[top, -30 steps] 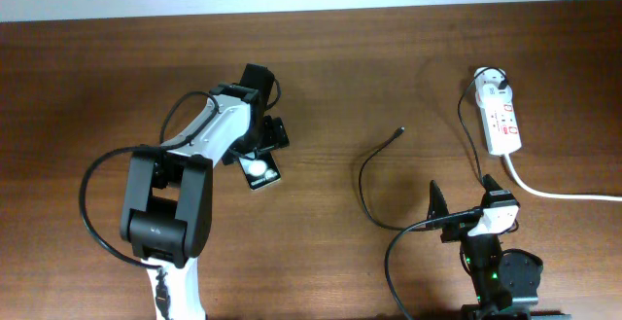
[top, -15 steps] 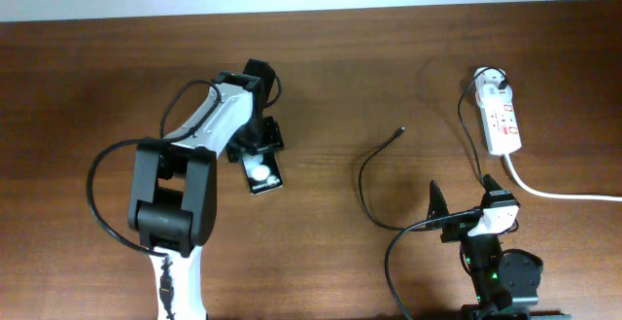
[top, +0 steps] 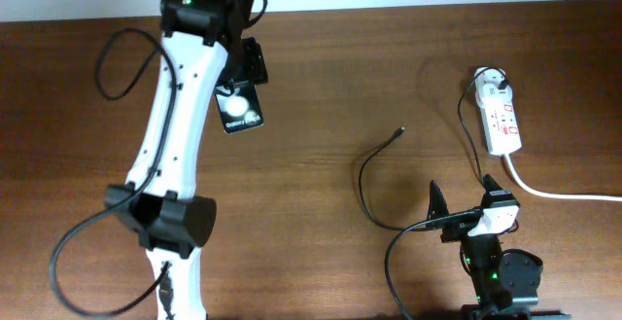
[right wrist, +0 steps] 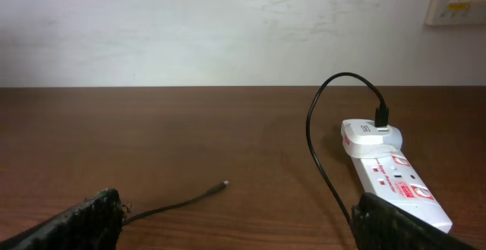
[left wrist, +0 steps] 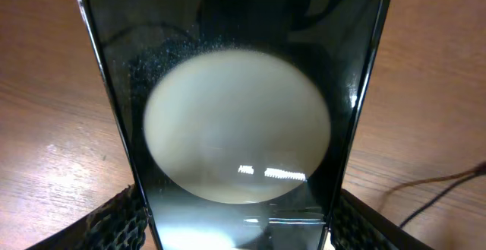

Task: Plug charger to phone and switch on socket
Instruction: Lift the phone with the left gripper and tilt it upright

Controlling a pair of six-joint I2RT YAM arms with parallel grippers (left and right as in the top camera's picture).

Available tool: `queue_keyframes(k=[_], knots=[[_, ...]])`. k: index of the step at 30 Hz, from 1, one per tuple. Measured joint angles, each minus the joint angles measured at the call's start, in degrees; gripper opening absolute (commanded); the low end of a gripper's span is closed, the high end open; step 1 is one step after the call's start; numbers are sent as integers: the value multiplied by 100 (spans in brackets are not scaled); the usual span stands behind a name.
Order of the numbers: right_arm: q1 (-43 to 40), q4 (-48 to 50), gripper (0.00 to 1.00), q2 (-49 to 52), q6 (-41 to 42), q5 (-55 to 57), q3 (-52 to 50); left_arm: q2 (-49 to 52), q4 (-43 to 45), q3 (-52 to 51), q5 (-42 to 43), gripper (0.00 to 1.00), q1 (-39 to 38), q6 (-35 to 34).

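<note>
The phone in my left gripper (top: pixel 240 112) is too far away for my right gripper to reach, so next I swing the phone toward the charger cable (top: pixel 362 186) and pass it over.
My left gripper (top: pixel 245 75) is shut on the black glossy phone (top: pixel 239 107) and holds it lifted above the table at the back left. In the left wrist view the phone (left wrist: pixel 235 113) fills the frame between the fingers, with a large pale round shape shown on its screen. The thin black charger cable (top: pixel 365 179) curves on the table centre-right, its connector tip (top: pixel 400 130) free; it also shows in the right wrist view (right wrist: pixel 182 200). The white power strip socket (top: pixel 501 118) lies at the far right, also in the right wrist view (right wrist: pixel 391 178). My right gripper (top: pixel 465 199) is open and empty near the front edge.
A thick white cord (top: pixel 559 192) runs from the power strip to the right edge. A pale wall (right wrist: pixel 228 22) stands behind the table's far edge. The left arm (top: pixel 180 125) stretches over the left part of the table.
My left gripper has lifted the phone off the table and carried it up and toward the back left. The right arm, cable and power strip have not moved.
</note>
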Motion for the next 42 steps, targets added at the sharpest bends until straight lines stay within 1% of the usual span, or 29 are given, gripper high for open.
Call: queue_keyframes(k=[1,7,9,11,13,14,16,17,20,23,27,29,32,34,36,37,39,40,42], knots=[[0,0,99,0,4,0,0,-175,-2,0,-4,54,0,37],[0,0,99,0,0,-2,0,-2741,-26,94,-15,54,0,280],[0,0,99,0,2,0,0,-3222,-26,39,-31,53,0,319],[0,-2,99,2,2,-2,0,-3856,0,-518,-42,53,0,334],[0,0,99,0,0,-2,0,-4371,9,-1467,-79,53,0,269],[0,0,99,0,2,-2,0,-4579,-35,-2006,-138,53,0,146],[0,0,99,4,7,-2,0,-4787,197,-3128,-205,53,0,-190],[0,0,99,4,2,0,0,-4791,415,-3501,-201,53,0,-299],[0,-2,99,15,0,0,0,-4754,1604,-4767,90,53,0,-459],[0,0,99,11,4,0,0,-4658,2695,-5860,876,50,0,-505],[0,0,99,11,0,0,0,-4004,3062,-5976,1517,49,35,-525],[0,0,99,11,2,-2,0,-3449,3198,-5984,2155,49,251,-527],[0,0,99,11,2,-2,0,-2874,3204,-6002,3296,49,804,-531],[0,0,99,11,0,0,0,-2538,3250,-6004,4463,51,1231,-544],[0,0,99,11,2,-2,0,-2411,3283,-6006,5239,50,1401,-546],[0,0,99,11,2,0,0,-2389,3289,-6006,5877,50,1528,-544],[0,0,99,11,0,-2,0,-2389,3289,-6006,6481,51,1644,-546],[0,0,99,11,0,0,0,-2389,3289,-6006,6968,52,1672,-546],[0,0,99,11,0,0,0,-2389,3289,-6006,7493,52,1672,-544]])
